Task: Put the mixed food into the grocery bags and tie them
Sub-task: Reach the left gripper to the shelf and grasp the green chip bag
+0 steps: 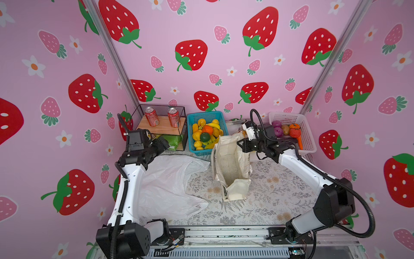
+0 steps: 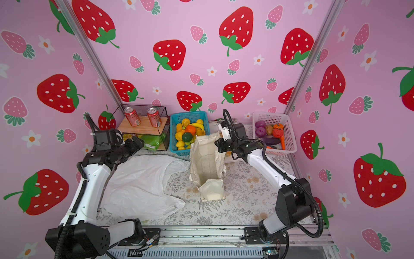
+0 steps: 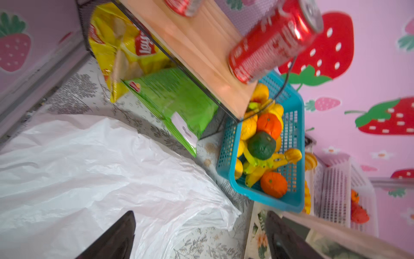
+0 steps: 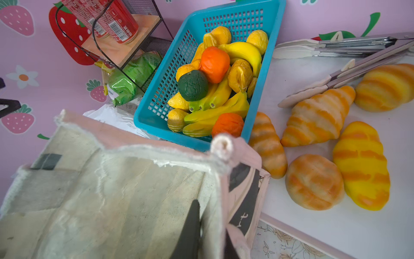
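Note:
Next, I lower my left gripper below the shelf and pull the packet out by its labelled end (image 3: 184,130), because the shelf covers most of the green snack packet (image 1: 173,140).
The cream canvas tote (image 1: 230,166) stands open mid-table, and my right gripper (image 4: 211,224) is shut on its right side wall at the rim. A thin white plastic bag (image 1: 165,186) lies flat on the left. Above that bag's far edge my left gripper (image 3: 200,215) stands open and empty, facing the yellow (image 3: 121,44) and green (image 3: 174,98) snack packets under the shelf. Toy fruits (image 1: 207,132) fill a blue basket (image 1: 197,115). Several golden croissant rolls (image 4: 318,116) lie on a white board (image 4: 336,224) beside the tote.
Two red cans (image 1: 152,116) stand on the wooden shelf of a wire rack (image 1: 179,107) at the back left. A white basket (image 1: 289,116) with purple onions and other vegetables sits at the back right. Metal tongs (image 4: 336,44) lie behind the rolls. Walls close three sides.

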Tool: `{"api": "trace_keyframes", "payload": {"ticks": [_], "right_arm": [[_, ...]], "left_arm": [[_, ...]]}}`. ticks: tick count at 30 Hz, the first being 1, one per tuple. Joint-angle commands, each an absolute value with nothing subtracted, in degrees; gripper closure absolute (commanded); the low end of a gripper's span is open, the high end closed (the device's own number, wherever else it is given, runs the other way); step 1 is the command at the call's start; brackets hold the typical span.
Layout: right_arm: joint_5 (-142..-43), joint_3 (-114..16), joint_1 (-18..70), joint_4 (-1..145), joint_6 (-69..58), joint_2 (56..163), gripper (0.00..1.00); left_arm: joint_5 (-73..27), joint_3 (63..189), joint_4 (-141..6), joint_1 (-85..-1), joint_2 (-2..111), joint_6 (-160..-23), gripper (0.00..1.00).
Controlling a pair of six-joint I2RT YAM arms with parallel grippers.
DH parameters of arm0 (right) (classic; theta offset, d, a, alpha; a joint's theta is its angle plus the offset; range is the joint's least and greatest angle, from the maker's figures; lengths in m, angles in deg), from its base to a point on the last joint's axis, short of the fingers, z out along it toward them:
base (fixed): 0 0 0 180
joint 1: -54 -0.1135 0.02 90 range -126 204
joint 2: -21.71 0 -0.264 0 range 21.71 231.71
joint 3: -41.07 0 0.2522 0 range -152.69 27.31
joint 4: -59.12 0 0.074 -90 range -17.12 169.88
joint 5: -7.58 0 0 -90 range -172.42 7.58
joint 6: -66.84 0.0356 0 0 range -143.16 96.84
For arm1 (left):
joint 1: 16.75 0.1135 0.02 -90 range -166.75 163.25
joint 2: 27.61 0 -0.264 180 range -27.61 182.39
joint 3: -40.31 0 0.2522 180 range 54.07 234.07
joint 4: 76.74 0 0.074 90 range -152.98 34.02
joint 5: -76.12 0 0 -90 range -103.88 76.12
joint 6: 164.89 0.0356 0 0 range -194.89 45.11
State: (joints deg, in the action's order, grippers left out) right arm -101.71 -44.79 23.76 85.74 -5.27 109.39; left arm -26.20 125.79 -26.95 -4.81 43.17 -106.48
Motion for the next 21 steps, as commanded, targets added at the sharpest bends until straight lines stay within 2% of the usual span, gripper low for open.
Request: {"api": "trace_keyframes", "payload": {"ticks": [1,8,21], "right_arm": [[-103.78,-43.87,23.94,82.27,-7.11,107.71,0.96],[-105.21,-41.91,23.93,80.46,-6.9,107.64,0.96],[-105.35,-41.2,23.89,79.6,-7.26,108.4,0.96]], "left_arm": [[-29.49,131.74,-31.57,-3.87,45.4,-108.29,0.09],[-27.04,137.41,-30.94,-4.18,53.34,-107.0,0.09],[-31.33,122.71,-43.09,-4.25,59.37,-115.2,0.1]]}}
